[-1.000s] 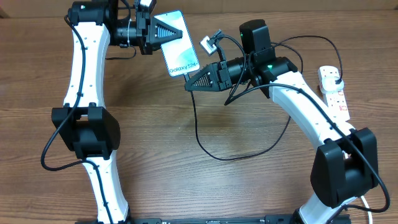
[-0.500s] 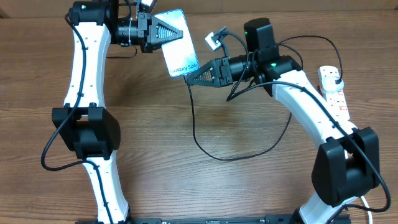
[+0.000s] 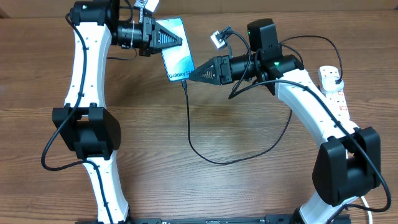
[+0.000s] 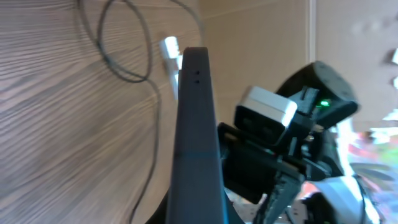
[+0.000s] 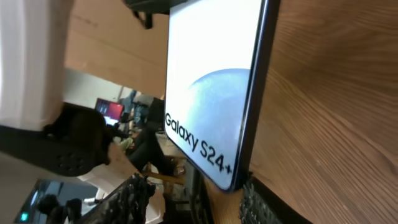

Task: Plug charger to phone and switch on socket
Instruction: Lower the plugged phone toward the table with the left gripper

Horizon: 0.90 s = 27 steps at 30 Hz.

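Note:
The charger's connector is in the phone's lower edge (image 3: 183, 80), so my left gripper goes on lowering the phone until one of the phone's long side edges touches the wooden table (image 3: 173, 103), and then lets go.
My left gripper (image 3: 169, 39) is shut on the phone (image 3: 177, 57) and holds it above the table at the back. The phone's light-blue screen reads "Galaxy S24+" in the right wrist view (image 5: 211, 93). The left wrist view shows the phone edge-on as a dark slab (image 4: 196, 137). My right gripper (image 3: 190, 76) is at the phone's lower edge, opening to let go of the charger's connector, which is plugged into the phone (image 5: 196, 199). The black charger cable (image 3: 208, 158) hangs from there, loops over the table and runs right toward the white socket strip (image 3: 334, 93).
The socket strip lies at the right table edge beside the right arm, with a white plug (image 3: 336, 77) in its far end. The cable loop lies across the middle of the wooden table (image 3: 149, 143). Both arm bases stand at the front.
My right gripper has opened and drawn back a little at the phone's lower edge. The left gripper has turned the phone slightly. The cable's upper end has stayed at the phone's lower edge.

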Available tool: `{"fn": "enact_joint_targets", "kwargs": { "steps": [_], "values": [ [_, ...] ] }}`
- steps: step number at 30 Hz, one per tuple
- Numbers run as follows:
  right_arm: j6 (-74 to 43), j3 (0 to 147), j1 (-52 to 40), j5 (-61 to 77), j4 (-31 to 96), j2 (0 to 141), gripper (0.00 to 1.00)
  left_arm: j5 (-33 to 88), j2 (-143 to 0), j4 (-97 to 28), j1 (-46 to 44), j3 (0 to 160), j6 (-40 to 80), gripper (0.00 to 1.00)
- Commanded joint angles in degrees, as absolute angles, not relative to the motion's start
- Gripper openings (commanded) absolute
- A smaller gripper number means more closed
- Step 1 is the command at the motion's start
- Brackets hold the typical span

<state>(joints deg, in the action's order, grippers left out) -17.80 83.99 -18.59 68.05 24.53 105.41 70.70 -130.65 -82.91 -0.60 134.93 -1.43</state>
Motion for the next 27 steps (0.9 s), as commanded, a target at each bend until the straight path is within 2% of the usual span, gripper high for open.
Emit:
{"fn": "enact_joint_targets", "kwargs": {
  "steps": [1,15,27],
  "values": [
    [-16.0,85.4,-18.6,66.6,25.2,105.6,0.52,65.2,-130.3,-83.3,-0.2,135.1,-1.1,0.04],
    [-16.0,85.4,-18.6,62.6,28.1,105.6,0.55,56.8,-130.8,-85.7,-0.4,132.7,-1.3,0.04],
    [-16.0,85.4,-18.6,51.2,36.1,105.6,0.55,56.3,-130.8,-79.4,-0.4,118.6,-1.3,0.04]
  ]
}}
